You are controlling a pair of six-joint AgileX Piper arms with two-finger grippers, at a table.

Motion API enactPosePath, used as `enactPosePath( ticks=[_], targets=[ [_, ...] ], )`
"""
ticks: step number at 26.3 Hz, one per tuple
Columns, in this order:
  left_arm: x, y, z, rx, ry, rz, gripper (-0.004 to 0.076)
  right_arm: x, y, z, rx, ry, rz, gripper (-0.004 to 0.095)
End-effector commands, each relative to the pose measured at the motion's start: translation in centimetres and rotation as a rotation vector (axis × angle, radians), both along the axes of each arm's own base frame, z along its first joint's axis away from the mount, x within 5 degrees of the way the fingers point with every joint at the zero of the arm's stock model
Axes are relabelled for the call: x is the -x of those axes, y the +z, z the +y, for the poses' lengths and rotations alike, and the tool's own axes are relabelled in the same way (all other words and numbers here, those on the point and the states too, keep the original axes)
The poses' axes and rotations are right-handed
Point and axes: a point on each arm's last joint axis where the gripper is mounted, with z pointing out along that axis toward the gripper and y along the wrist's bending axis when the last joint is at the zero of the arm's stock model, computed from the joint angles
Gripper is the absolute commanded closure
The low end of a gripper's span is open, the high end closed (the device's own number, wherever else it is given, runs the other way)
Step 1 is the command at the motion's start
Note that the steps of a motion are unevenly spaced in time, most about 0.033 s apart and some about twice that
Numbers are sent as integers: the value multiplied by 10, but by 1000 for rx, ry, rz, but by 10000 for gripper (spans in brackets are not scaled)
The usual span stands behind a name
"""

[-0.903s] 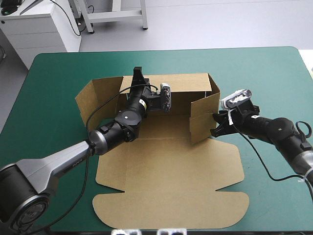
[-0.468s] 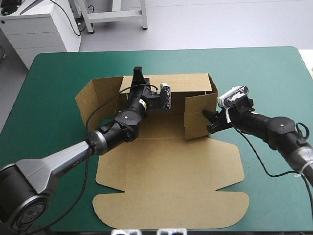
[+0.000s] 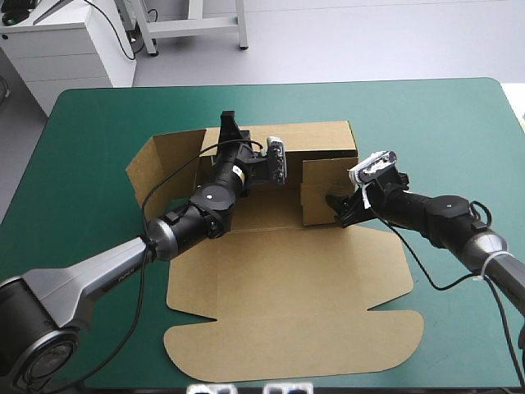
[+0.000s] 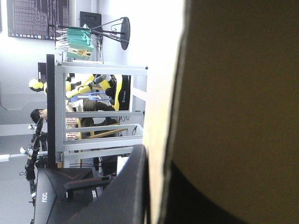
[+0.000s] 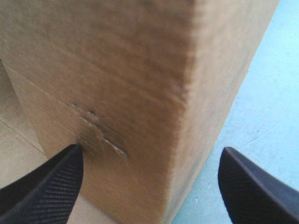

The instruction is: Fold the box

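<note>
My gripper will drag the lid (image 3: 291,279) along when it pulls the box's upright side, because a crease (image 3: 267,230) joins the brown box to its flat lid.
The brown box (image 3: 287,279) lies in the middle of the teal-green table with its lid flat toward the near edge. The back wall (image 3: 316,135) is raised. My left gripper (image 3: 230,125) is at that wall's top edge, shut on the board (image 4: 233,93), which shows between its fingers (image 4: 126,196). The right side wall (image 3: 324,193) stands upright and leans inward. My right gripper (image 3: 338,209) is open against its outer face. In the right wrist view its fingers (image 5: 51,182) stand wide apart astride the wall's corner (image 5: 117,70).
The left side flap (image 3: 160,160) stands splayed outward. The lid's rounded front edge (image 3: 295,361) reaches near the table's near edge. Teal-green cover (image 3: 443,131) shows on both sides of the box and beyond the back wall.
My right gripper has opened and moved left, pushing the right side wall inward toward the box's middle. The left gripper has kept its hold on the back wall.
</note>
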Motion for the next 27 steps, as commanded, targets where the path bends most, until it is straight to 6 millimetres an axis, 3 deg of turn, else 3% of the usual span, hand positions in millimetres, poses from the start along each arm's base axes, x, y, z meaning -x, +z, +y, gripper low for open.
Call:
enactPosePath(
  ticks=[1,5,7,16,23,25,27],
  targets=[
    [10,32,0,71,-29,-72,732,-3,18,7,-3,-19,-75,190],
    [14,32,-5,80,-57,-65,732,-6,21,11,-6,-30,-81,240],
    [16,32,-8,84,-67,-62,732,-8,23,12,-14,-50,-84,322],
    [16,31,-7,84,-55,-61,732,-9,28,15,-35,-23,-92,925],
    [18,28,-10,98,-76,-37,727,-6,28,19,-53,24,-86,924],
    [21,31,-10,126,-95,-23,651,-9,28,15,-108,-68,-48,924],
    [32,41,-13,176,-118,-19,428,-10,28,13,-113,-103,-42,924]
  ],
)
